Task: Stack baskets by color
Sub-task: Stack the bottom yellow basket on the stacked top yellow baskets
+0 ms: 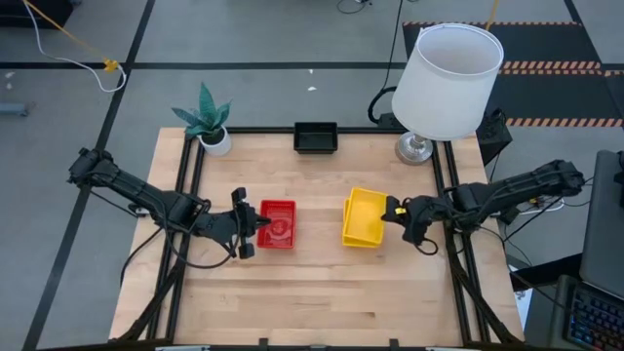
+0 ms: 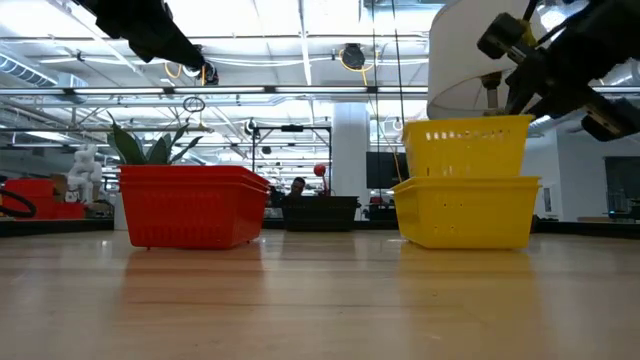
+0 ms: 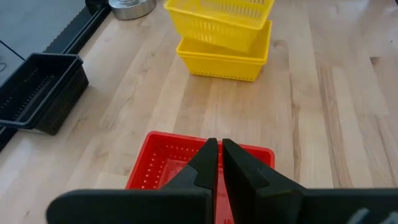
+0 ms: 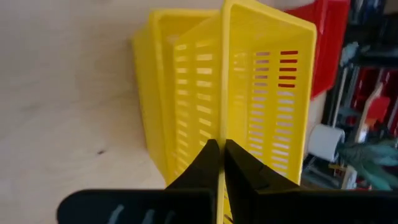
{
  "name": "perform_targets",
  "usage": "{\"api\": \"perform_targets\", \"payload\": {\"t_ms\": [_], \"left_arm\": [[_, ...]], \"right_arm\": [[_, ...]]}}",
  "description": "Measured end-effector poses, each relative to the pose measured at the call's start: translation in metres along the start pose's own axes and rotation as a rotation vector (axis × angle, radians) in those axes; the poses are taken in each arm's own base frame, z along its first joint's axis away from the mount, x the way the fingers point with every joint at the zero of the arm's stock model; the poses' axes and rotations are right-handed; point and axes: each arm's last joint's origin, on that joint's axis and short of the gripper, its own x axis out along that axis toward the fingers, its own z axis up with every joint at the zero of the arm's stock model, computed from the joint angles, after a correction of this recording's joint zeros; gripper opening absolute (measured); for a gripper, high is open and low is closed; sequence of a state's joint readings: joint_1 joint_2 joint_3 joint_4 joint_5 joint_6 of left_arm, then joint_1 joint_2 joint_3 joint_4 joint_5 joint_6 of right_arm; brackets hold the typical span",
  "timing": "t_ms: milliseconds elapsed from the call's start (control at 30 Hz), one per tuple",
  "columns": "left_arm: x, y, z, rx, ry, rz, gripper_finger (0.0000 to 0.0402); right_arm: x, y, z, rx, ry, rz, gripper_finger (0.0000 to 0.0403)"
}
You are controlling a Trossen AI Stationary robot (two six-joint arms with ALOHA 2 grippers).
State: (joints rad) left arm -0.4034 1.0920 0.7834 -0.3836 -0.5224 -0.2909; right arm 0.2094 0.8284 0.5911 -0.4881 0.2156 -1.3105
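Note:
Next, my right gripper opens and settles the upper yellow basket down inside (image 2: pixel 465 146), because that basket is crooked at the lower yellow basket's opening (image 2: pixel 462 180).
A red basket (image 1: pixel 281 224) rests by its bottom on the table left of centre; it also shows in the low view (image 2: pixel 190 205). My left gripper (image 3: pixel 219 155) hangs shut above the red basket's left end, clear of it. Right of centre a yellow basket (image 2: pixel 465 212) stands on the wood with a second yellow basket (image 2: pixel 467 148) on top of it. My right gripper (image 4: pixel 220 149) is shut on that upper basket, at its long side toward the table's right edge. A black basket (image 1: pixel 315 137) sits at the far edge. My right gripper pinches the rim of the upper yellow basket's long side (image 4: pixel 222 121), one finger inside the basket and one outside. The fingers come from the table's right side, slanting down. The basket stays upright, a little askew, with its bottom at the mouth of the lower yellow basket (image 3: pixel 224 59).
A white lampshade on a metal foot (image 1: pixel 444 73) stands at the far right corner, close behind my right arm. A potted plant (image 1: pixel 208 122) stands at the far left. Bare wood (image 1: pixel 312 292) stretches along the near half of the table and between the two stacks.

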Motion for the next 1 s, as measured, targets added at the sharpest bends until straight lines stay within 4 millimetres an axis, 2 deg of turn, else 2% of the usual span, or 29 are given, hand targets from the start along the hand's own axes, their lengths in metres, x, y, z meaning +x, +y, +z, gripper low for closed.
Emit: {"api": "perform_targets", "payload": {"t_ms": [300, 733, 867, 1000], "left_arm": [[0.000, 0.000, 0.000, 0.000, 0.000, 0.000, 0.0026], [0.002, 0.005, 0.001, -0.021, 0.001, 0.020, 0.0026], [0.002, 0.005, 0.001, -0.021, 0.001, 0.020, 0.0026], [0.002, 0.005, 0.001, -0.021, 0.001, 0.020, 0.0026]], "right_arm": [[0.003, 0.004, 0.000, -0.083, -0.030, 0.017, 0.0003], [0.011, 0.001, 0.000, -0.096, -0.088, 0.040, 0.0004], [0.012, 0.001, 0.000, -0.008, -0.087, 0.037, 0.0009], [0.013, 0.000, 0.001, 0.061, -0.085, 0.040, 0.0035]]}}
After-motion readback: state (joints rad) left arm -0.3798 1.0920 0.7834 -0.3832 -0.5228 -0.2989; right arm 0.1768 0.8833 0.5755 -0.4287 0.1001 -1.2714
